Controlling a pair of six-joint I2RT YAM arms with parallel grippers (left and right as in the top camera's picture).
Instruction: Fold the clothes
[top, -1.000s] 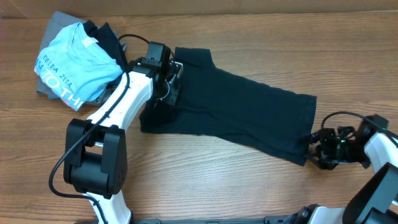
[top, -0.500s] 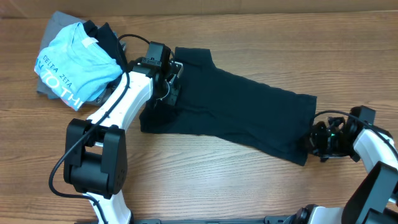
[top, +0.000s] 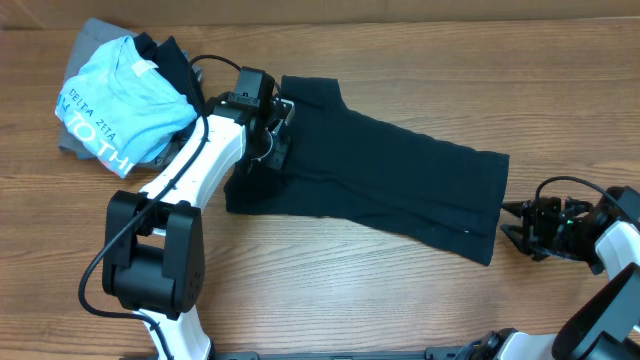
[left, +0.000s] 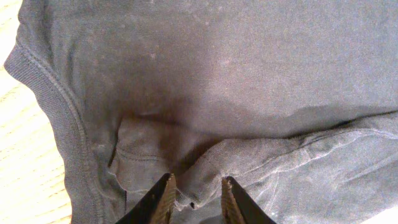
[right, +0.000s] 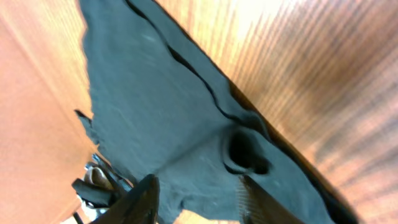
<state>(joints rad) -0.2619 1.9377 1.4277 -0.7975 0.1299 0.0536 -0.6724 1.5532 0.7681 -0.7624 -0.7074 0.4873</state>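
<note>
The robot's right gripper is next to the puckered fold (right: 245, 154) in the T-shirt's edge while the T-shirt's front corner (top: 487, 259) is lying loose, so the robot should move along and grasp that corner.
The dark navy T-shirt (top: 400, 180) lies spread flat across the middle of the wooden table, running from upper left to lower right. My left gripper (top: 279, 141) rests on the shirt's left part. In the left wrist view its jaws (left: 198, 199) are parted over a raised fold of the dark fabric (left: 249, 74) beside a ribbed hem. My right gripper (top: 512, 228) is open, just off the shirt's right edge and apart from it. In the right wrist view its jaws (right: 196, 199) are spread and empty, with the shirt (right: 155, 112) beyond them. The chest logo is hidden.
A pile of clothes sits at the back left: a light blue T-shirt with white lettering (top: 120, 95) on a grey garment (top: 82, 55), with another dark piece (top: 172, 58) behind it. Bare wooden table (top: 330, 290) lies in front of the shirt.
My right gripper went left to the shirt's right edge, then drew back to the right, open and empty. The left arm and the shirt have not moved.
</note>
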